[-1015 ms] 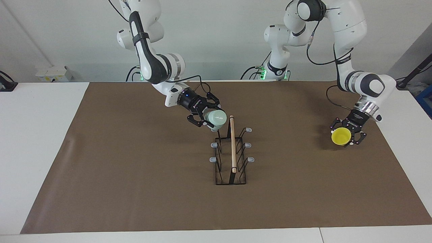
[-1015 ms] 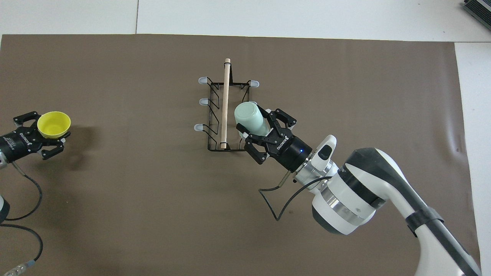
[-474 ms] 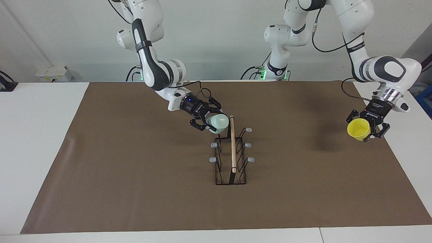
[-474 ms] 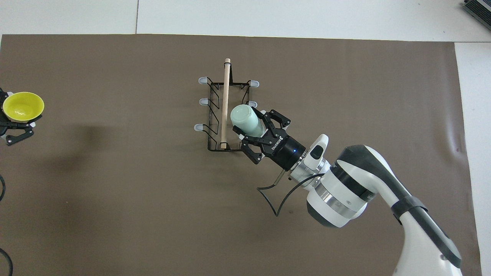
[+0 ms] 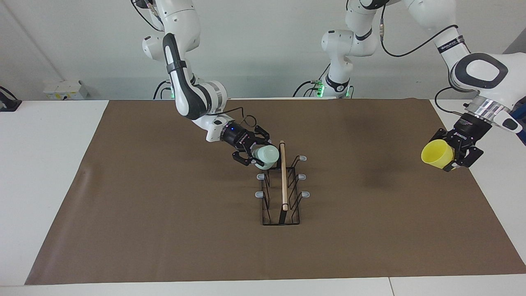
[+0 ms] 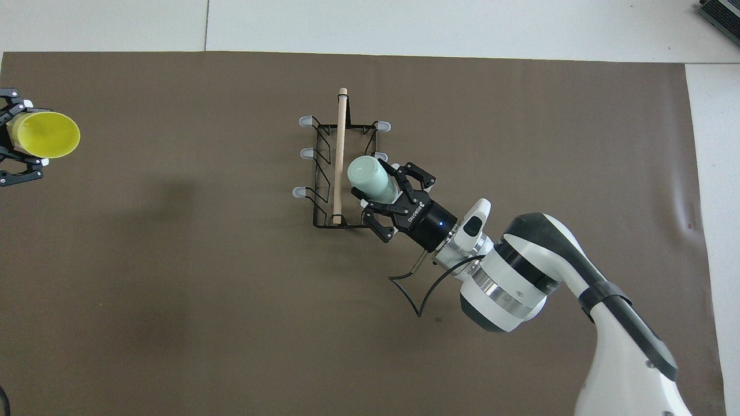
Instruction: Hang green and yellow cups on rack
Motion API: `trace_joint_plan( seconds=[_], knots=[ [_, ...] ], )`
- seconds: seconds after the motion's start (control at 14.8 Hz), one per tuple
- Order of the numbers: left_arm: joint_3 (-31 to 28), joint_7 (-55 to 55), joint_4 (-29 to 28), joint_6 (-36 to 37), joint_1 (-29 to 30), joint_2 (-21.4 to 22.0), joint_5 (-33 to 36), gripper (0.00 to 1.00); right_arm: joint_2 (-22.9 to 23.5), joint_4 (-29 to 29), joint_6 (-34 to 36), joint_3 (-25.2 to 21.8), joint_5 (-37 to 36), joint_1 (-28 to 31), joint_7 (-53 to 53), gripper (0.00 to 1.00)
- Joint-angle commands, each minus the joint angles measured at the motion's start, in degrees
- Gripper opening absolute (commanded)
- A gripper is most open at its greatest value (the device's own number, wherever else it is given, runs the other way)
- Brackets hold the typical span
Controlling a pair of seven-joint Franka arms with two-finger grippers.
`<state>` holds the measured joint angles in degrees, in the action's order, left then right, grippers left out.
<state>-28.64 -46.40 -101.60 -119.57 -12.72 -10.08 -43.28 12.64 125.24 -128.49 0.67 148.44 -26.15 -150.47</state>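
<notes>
My right gripper is holding the green cup (image 5: 268, 155) at a slant over its peg on the rack. Next, my right gripper leaves the green cup hanging upside down on the peg and moves away before my left gripper hangs the yellow cup (image 5: 436, 153).
The black wire rack (image 5: 280, 223) with its wooden rod (image 5: 283, 176) stands mid-mat, also in the overhead view (image 6: 340, 156). My right gripper (image 5: 259, 158) (image 6: 384, 193) is shut on the mint green cup (image 5: 266, 156) (image 6: 370, 176). That cup is tilted with its base toward the rod. It covers the rack's prong nearest the robots on the right arm's side, and I cannot tell if it sits on it. My left gripper (image 5: 450, 158) (image 6: 17, 138) is shut on the yellow cup (image 5: 437, 154) (image 6: 46, 134). It hangs above the mat's edge at the left arm's end, on its side, mouth toward the rack.
A brown mat (image 5: 164, 213) covers most of the white table (image 5: 41, 172). The rack's other grey-tipped prongs (image 5: 301, 176) stand bare. A white box (image 5: 63, 89) sits at the table's edge near the robots at the right arm's end.
The right gripper has lowered the green cup closer to the rack. The left gripper has lifted the yellow cup, carried it toward the left arm's end and turned it onto its side.
</notes>
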Motion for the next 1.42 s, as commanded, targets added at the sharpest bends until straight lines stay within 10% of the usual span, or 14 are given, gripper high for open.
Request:
trace_joint_plan(
  seconds=[0.0, 0.27, 0.47, 1.35],
  knots=[
    [2.79, -1.41, 0.88, -0.05, -0.20, 0.41, 7.83, 0.00, 1.68, -0.61, 1.22, 0.47, 7.74, 0.22, -4.65, 0.00],
    [9.38, -4.58, 2.55, 0.12, -0.20, 1.81, 21.37, 0.00, 1.77, -0.52, -0.01, 0.56, 7.83, 0.22, -4.57, 0.12],
    [12.72, -5.28, 2.46, 1.09, -0.20, 3.30, 27.78, 0.00, 1.68, -0.34, -0.36, 0.56, 7.91, 0.14, -4.65, 1.00],
    [34.77, -22.66, -5.69, -2.85, -0.20, 8.31, 64.17, 0.00, -3.94, -1.39, -9.32, 0.38, 0.28, 4.43, -3.78, 1.00]
  ],
)
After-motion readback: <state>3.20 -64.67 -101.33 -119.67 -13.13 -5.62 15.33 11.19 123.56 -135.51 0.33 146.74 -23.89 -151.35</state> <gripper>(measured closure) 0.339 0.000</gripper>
